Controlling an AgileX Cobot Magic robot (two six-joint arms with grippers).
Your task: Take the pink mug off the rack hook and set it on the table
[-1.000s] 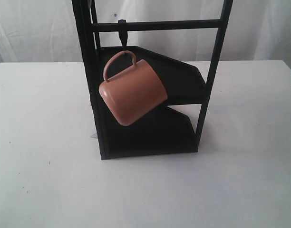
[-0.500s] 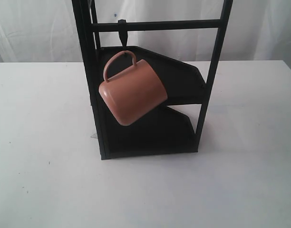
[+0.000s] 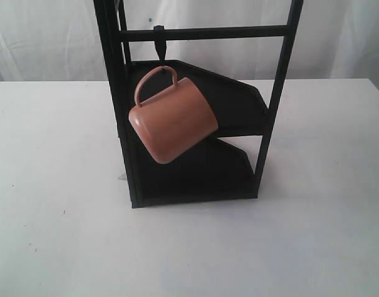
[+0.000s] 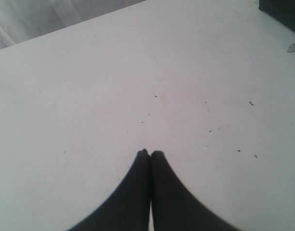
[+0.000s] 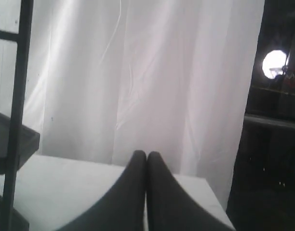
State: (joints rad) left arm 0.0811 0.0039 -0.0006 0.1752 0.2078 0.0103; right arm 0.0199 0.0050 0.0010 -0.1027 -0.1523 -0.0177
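Note:
The robot's right gripper points at the white curtain [image 5: 138,86] past the rack, so it should swing back down and around to grab the pink mug [image 3: 206,106] by the mug's rim.
The pink mug [image 3: 172,119] hangs tilted by its loop handle from the rack hook [image 3: 159,41], a short black peg under the top crossbar of the black rack [image 3: 196,154]. The rack stands on the white table [image 3: 59,204]. Neither gripper shows in the exterior view. In the left wrist view my left gripper [image 4: 150,153] is shut and empty over bare, speckled tabletop [image 4: 138,72]. My right gripper [image 5: 146,155] is shut and empty, facing the white curtain, with the rack's post and a shelf edge [image 5: 16,139] off to one side.
A white curtain [image 3: 338,37] hangs behind the table. A dark area with a bright lamp [image 5: 274,63] lies past the table's edge in the right wrist view. A rack corner [image 4: 282,12] shows in the left wrist view.

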